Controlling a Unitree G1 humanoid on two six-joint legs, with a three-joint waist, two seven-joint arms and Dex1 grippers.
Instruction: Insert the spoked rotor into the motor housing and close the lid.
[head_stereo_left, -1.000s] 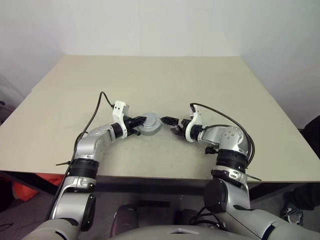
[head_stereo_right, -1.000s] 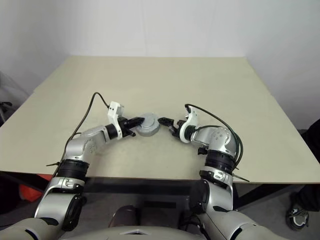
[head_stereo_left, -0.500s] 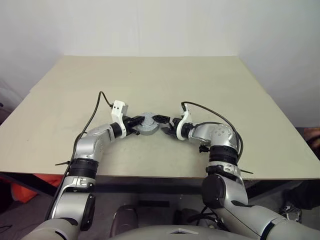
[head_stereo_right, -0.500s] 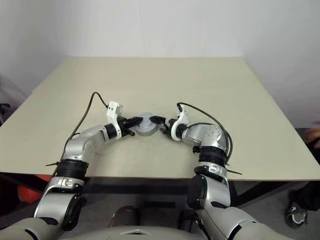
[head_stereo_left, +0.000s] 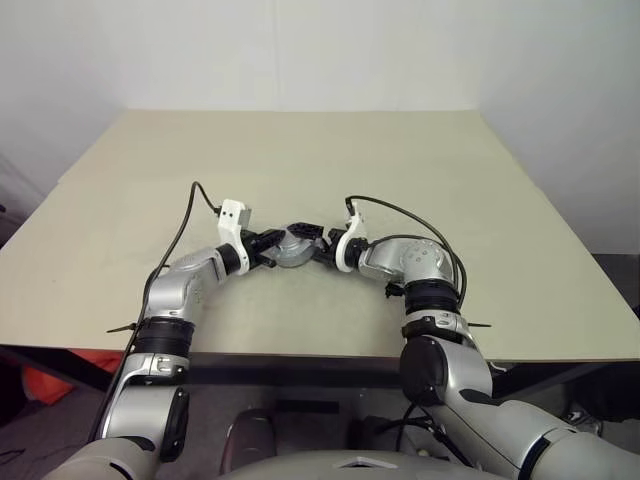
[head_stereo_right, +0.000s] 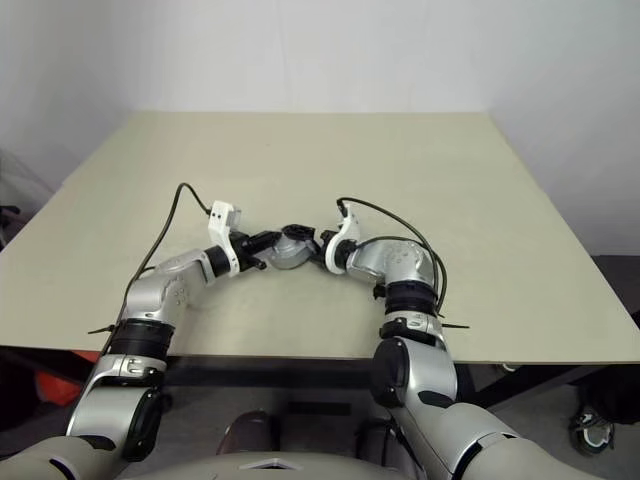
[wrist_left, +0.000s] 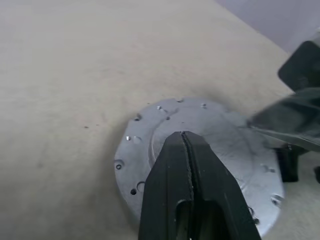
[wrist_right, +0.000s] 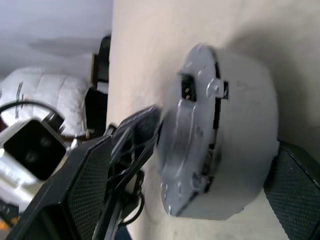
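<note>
The lid (wrist_right: 182, 132) has only a narrow dark seam (wrist_right: 216, 116) between it and the housing's rim, so it will stay in place and move along when I carry the housing.
The motor housing (head_stereo_left: 296, 250) stands mid-table as a squat grey cylinder (wrist_right: 245, 135). The lid (wrist_left: 227, 145), a flat grey disc with a notched edge (wrist_right: 186, 125), sits on top of it. My left gripper (head_stereo_left: 279, 243) is shut, and its joined tips (wrist_left: 184, 136) rest on the lid's top face. From the opposite side, my right gripper (head_stereo_left: 316, 246) stands open. One of its fingers (wrist_right: 90, 190) is beside the lid and the other finger (wrist_right: 295, 185) is by the housing's base, so the jaws straddle the housing. The spoked rotor is hidden.
The beige table (head_stereo_left: 400, 160) stretches wide beyond the housing and to both sides. Its front edge (head_stereo_left: 300, 355) runs beneath my arms. A black cable (head_stereo_left: 185, 215) loops off my left wrist, and another cable (head_stereo_left: 400, 212) arcs over my right wrist.
My right gripper has swung leftward from a short way off, and its open fingers now flank the housing. My left gripper has stayed shut on top of the lid.
</note>
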